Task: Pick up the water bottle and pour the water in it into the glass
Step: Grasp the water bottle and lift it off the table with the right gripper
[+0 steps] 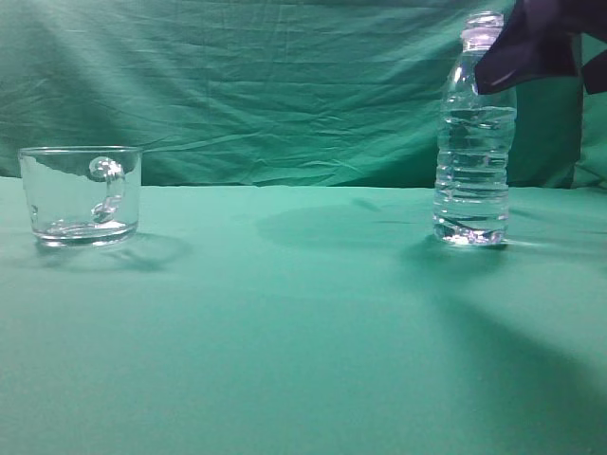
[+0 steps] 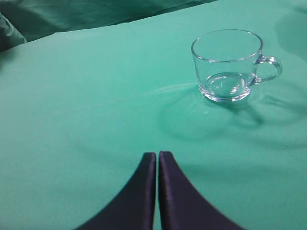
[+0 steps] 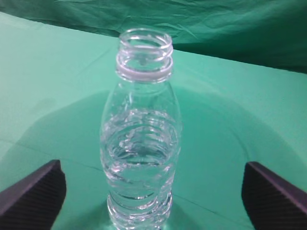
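The water's surface (image 1: pixel 478 111) is well below the water bottle's opening (image 1: pixel 474 156). The water will stay in the water bottle until I tip the water bottle far over.
The water bottle (image 1: pixel 472 142) stands upright at the right of the green table, uncapped, with water (image 1: pixel 471 180) filling most of its ribbed body. In the right wrist view the bottle (image 3: pixel 141 139) stands between the wide-open fingers of my right gripper (image 3: pixel 152 191), apart from both. In the exterior view that gripper (image 1: pixel 536 43) is a dark shape at the top right, beside the bottle's neck. The glass (image 1: pixel 81 194) stands empty at the far left, and it also shows in the left wrist view (image 2: pixel 230 64). My left gripper (image 2: pixel 158 155) is shut and empty, well short of the glass.
A green cloth covers the table (image 1: pixel 285 332) and hangs as a creased backdrop (image 1: pixel 237 85) behind it. Open cloth lies between the glass and the bottle.
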Robot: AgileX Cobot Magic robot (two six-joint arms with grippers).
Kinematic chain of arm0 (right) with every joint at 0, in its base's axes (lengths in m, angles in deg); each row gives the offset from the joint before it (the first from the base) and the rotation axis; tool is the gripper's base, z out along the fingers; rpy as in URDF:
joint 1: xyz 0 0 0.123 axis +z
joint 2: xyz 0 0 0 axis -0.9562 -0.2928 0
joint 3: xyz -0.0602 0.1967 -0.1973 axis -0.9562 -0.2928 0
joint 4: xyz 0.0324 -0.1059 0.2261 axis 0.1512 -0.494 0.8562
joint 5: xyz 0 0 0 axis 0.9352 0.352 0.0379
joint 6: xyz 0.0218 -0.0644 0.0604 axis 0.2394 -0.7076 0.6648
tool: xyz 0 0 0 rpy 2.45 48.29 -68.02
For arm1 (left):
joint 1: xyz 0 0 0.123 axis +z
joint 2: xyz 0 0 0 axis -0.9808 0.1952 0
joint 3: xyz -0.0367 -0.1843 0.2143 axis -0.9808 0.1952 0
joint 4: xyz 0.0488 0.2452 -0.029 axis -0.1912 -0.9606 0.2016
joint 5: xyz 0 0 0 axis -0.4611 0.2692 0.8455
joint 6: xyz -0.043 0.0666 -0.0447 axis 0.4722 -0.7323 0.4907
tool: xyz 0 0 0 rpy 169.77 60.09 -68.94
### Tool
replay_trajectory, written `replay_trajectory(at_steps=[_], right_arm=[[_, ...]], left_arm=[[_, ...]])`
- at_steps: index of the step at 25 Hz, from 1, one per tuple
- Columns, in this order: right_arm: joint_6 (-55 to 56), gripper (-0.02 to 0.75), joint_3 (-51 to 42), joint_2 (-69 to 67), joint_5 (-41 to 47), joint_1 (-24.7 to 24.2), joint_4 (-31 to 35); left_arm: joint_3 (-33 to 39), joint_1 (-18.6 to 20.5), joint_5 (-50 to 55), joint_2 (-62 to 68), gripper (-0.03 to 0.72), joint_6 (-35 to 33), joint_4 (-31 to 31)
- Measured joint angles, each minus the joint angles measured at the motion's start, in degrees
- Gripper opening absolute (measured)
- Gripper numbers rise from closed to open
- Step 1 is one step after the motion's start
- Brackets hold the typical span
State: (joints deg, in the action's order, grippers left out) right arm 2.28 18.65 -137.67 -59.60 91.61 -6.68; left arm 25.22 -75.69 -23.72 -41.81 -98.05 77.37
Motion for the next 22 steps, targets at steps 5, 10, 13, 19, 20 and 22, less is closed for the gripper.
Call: replay_trajectory(at_steps=[5, 10, 13, 19, 20, 22], right_arm=[[1.29, 0.661, 0.23, -4.61, -2.97, 0.0, -0.48], [2.53, 0.661, 1.67, -10.12, -7.34, 0.0, -3.29], [2.53, 0.661, 3.84, -13.34, -8.02, 0.0, -3.88], [2.87, 0.661, 8.23, -18.48, -10.02, 0.0, -1.4], [3.15, 0.661, 8.99, -19.34, -10.02, 0.0, -1.4], [3.81, 0.661, 10.36, -20.99, -10.23, 0.0, -1.51]], left_arm=[[0.0, 0.0, 0.0, 0.0, 0.0, 0.0, 0.0], [0.0, 0.0, 0.0, 0.0, 0.0, 0.0, 0.0], [0.0, 0.0, 0.0, 0.0, 0.0, 0.0, 0.0], [0.0, 0.0, 0.0, 0.0, 0.0, 0.0, 0.0], [0.0, 0.0, 0.0, 0.0, 0.0, 0.0, 0.0], [0.0, 0.0, 0.0, 0.0, 0.0, 0.0, 0.0]])
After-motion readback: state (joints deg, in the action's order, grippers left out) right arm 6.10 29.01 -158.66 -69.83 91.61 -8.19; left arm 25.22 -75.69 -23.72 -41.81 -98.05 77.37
